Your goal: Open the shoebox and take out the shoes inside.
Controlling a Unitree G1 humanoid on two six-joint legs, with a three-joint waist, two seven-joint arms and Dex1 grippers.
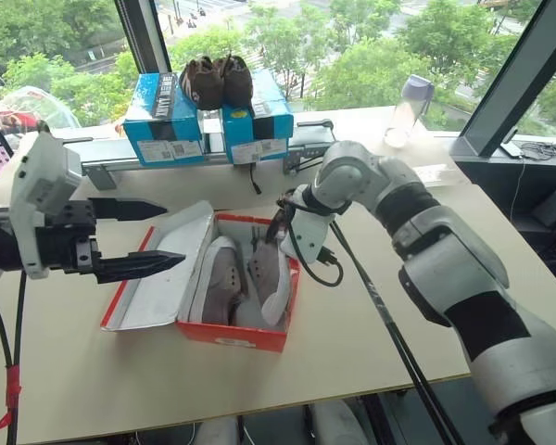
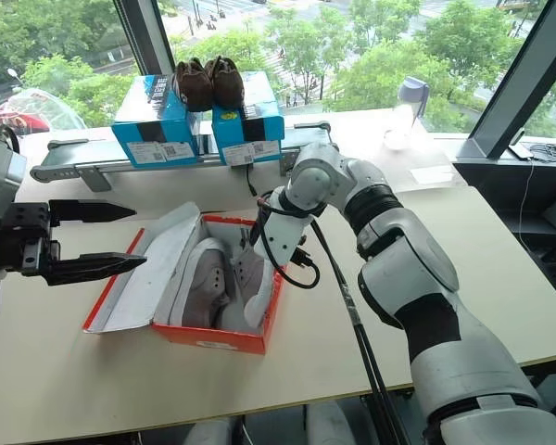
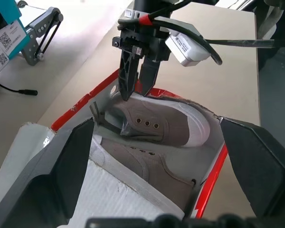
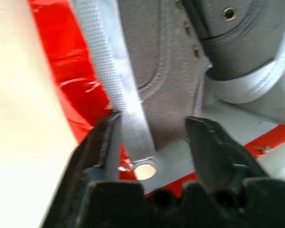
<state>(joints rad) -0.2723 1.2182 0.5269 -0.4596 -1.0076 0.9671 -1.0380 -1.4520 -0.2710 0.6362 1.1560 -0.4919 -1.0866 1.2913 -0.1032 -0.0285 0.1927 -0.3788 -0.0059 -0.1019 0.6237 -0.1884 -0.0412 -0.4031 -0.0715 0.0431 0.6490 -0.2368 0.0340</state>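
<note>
The leaning shoe's sole (image 1: 279, 298) is tight up against the shoebox's red side, so the robot's right gripper needs to open, rise clear, turn and come in over that side (image 1: 294, 281).
The red shoebox (image 1: 230, 335) lies open on the table, its white-lined lid (image 1: 162, 269) folded out to the left. Two grey shoes with white soles rest inside, one (image 1: 220, 279) on the left and one (image 1: 271, 273) leaning on its side at the right. My right gripper (image 1: 276, 232) points steeply down at the box's far end, and its fingers (image 4: 104, 142) are opening at the heel end of the right-hand shoe (image 3: 166, 124). My left gripper (image 1: 174, 235) hovers open to the left of the lid, holding nothing.
Two blue boxes (image 1: 167, 116) with dark brown fuzzy shoes (image 1: 215, 82) on top stand at the back by the window. A metal rail (image 1: 102, 159) sits in front of them. A clear bottle (image 1: 408, 109) stands at the back right. A black cable (image 1: 389, 324) crosses the table right of the box.
</note>
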